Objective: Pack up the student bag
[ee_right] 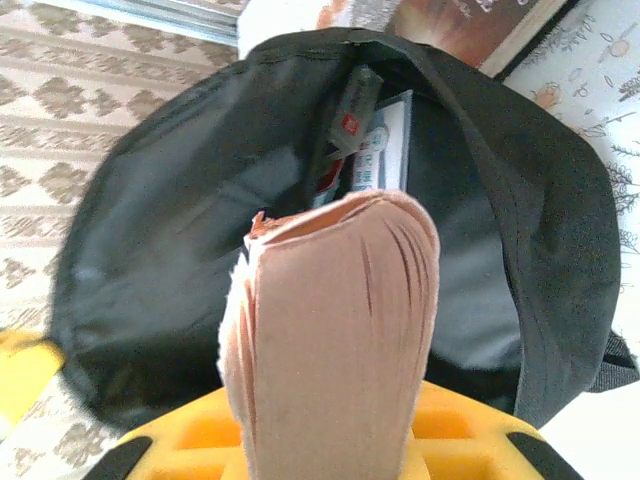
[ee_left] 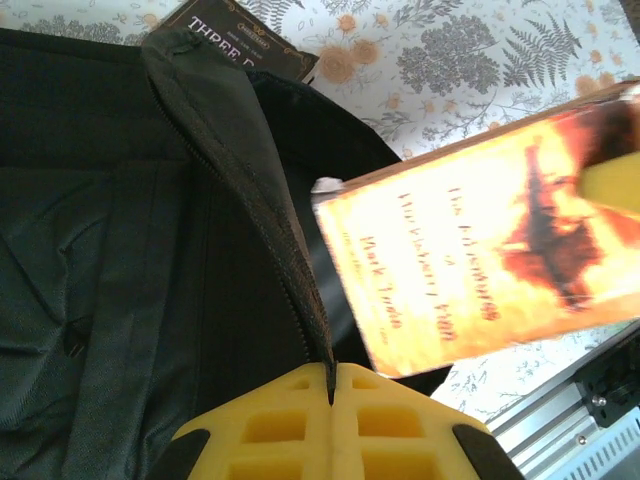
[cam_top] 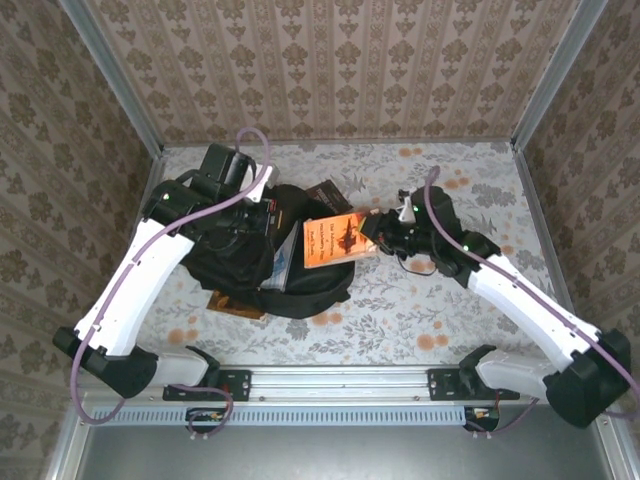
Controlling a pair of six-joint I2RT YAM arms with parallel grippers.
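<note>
I should keep sliding the paperback in with my right gripper until the paperback is deep inside, because the orange paperback's loose end points into the bag's held-open opening.
The black student bag lies open at the table's middle left. My left gripper is shut on the bag's zipper edge and holds that flap up; its yellow jaws pinch the fabric. My right gripper is shut on an orange paperback, holding it just over the bag's opening. The book's cover faces the left wrist camera. Its page edge stands between the right fingers. Inside the bag sits a pale, flat pack beside a small box.
A dark hardcover lies on the table just beyond the bag, its title side showing. A brown book sticks out from under the bag's near side. A metal rail runs along the near edge; patterned walls enclose the table.
</note>
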